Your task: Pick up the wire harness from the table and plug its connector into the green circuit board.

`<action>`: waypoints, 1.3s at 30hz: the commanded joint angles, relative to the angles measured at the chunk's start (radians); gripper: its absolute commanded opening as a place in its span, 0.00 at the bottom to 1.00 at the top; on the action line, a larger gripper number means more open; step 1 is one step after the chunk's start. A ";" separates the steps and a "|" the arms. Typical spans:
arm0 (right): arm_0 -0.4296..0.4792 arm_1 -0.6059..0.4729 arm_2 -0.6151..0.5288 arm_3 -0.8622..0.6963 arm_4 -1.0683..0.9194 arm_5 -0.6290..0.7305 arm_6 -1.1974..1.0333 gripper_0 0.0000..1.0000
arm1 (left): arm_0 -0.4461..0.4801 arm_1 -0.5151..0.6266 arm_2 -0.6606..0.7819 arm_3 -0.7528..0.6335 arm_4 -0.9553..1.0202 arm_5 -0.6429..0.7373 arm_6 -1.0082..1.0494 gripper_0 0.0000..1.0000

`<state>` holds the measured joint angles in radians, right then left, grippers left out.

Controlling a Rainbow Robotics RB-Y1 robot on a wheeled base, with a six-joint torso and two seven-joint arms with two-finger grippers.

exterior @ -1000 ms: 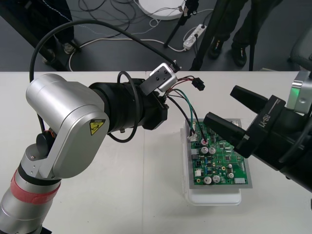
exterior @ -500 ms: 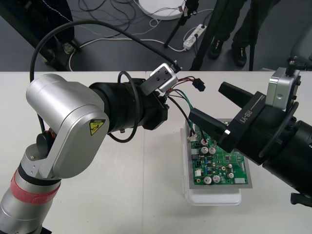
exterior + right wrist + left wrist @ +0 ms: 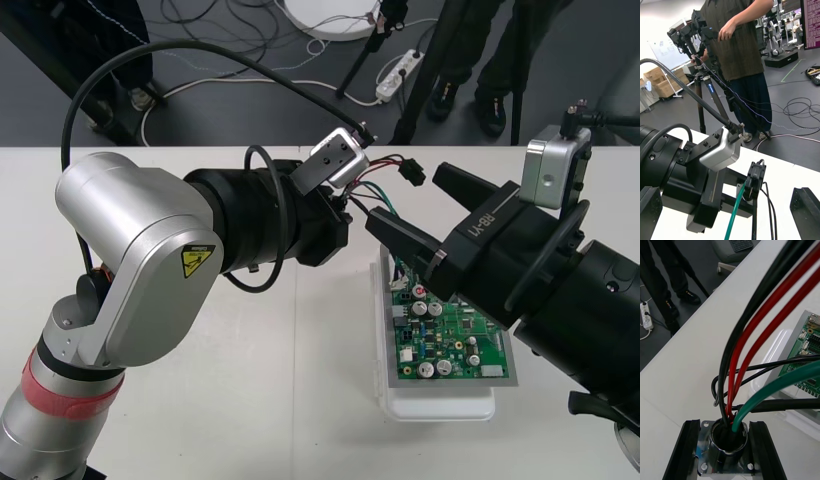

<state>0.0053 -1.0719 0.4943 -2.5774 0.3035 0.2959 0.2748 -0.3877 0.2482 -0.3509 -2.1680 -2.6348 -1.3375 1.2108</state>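
The wires (image 3: 374, 171) keep the small black plug (image 3: 411, 172) up in the air. They will still arch sideways to the socket when I carry the plug.
My left gripper (image 3: 348, 197) is shut on the harness's round metal socket (image 3: 724, 442), whose flange sits between the two black fingers (image 3: 681, 450). Red, black and green wires (image 3: 752, 333) rise from the socket. The red and some black ones end in the small black plug (image 3: 408, 172), which hangs in the air past the far edge of the green circuit board (image 3: 455, 335). My right gripper (image 3: 406, 196) stands open over the board's far end. In the right wrist view the plug (image 3: 755, 175) stands between that gripper's fingers (image 3: 805, 205), touching neither.
The board rests on a white base (image 3: 440, 405) at the table's right middle. A loop of green and black wire sags over the board's far left corner. The left arm's thick links (image 3: 150, 260) cover the table's left half.
My right gripper has moved left and toward the far edge, from beside the board to around the plug. The left gripper and the harness have hardly moved.
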 commanded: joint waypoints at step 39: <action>-0.150 0.059 0.041 -0.041 -0.095 0.213 -0.077 1.00 | 0.009 -0.024 -0.010 -0.042 0.016 0.069 -0.077 0.00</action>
<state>-0.1307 -1.0223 0.5268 -2.5782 0.2155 0.5039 0.2349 -0.3853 0.2482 -0.3509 -2.1680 -2.6274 -1.3312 1.2105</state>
